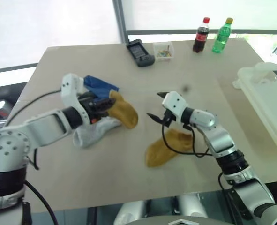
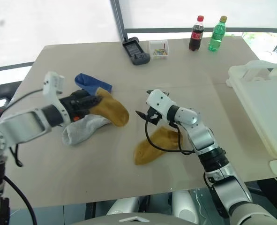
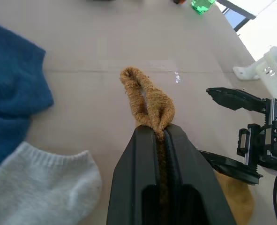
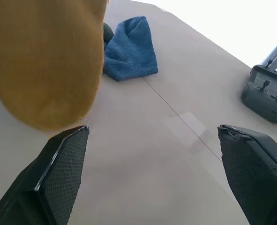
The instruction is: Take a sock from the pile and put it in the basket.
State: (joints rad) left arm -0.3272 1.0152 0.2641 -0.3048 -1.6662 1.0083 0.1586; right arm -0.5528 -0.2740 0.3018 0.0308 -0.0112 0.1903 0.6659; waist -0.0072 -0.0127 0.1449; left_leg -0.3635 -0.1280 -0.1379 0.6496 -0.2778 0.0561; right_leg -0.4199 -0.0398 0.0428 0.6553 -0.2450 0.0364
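A dark green edge (image 4: 107,33) shows between the mustard-yellow sock (image 1: 123,111) and the blue sock, so I should expect one more sock to be hidden there.
My left gripper (image 1: 105,105) is shut on a mustard-yellow sock (image 1: 125,111) and holds it just above the table; in the left wrist view the sock's folded cuff (image 3: 147,101) sticks out past the closed fingers. Of the pile, a blue sock (image 1: 100,85) and a light grey sock (image 1: 93,132) lie beside and under it. My right gripper (image 1: 157,106) is open and empty at the table's middle, pointing toward the held sock. A second yellow sock (image 1: 166,146) lies flat under the right forearm. The white basket (image 2: 265,98) stands at the table's right edge.
At the table's far side stand a cola bottle (image 1: 201,35) and a green bottle (image 1: 221,35), with a dark handheld controller (image 1: 139,51) and a small clear box of coloured bits (image 1: 164,50) to their left.
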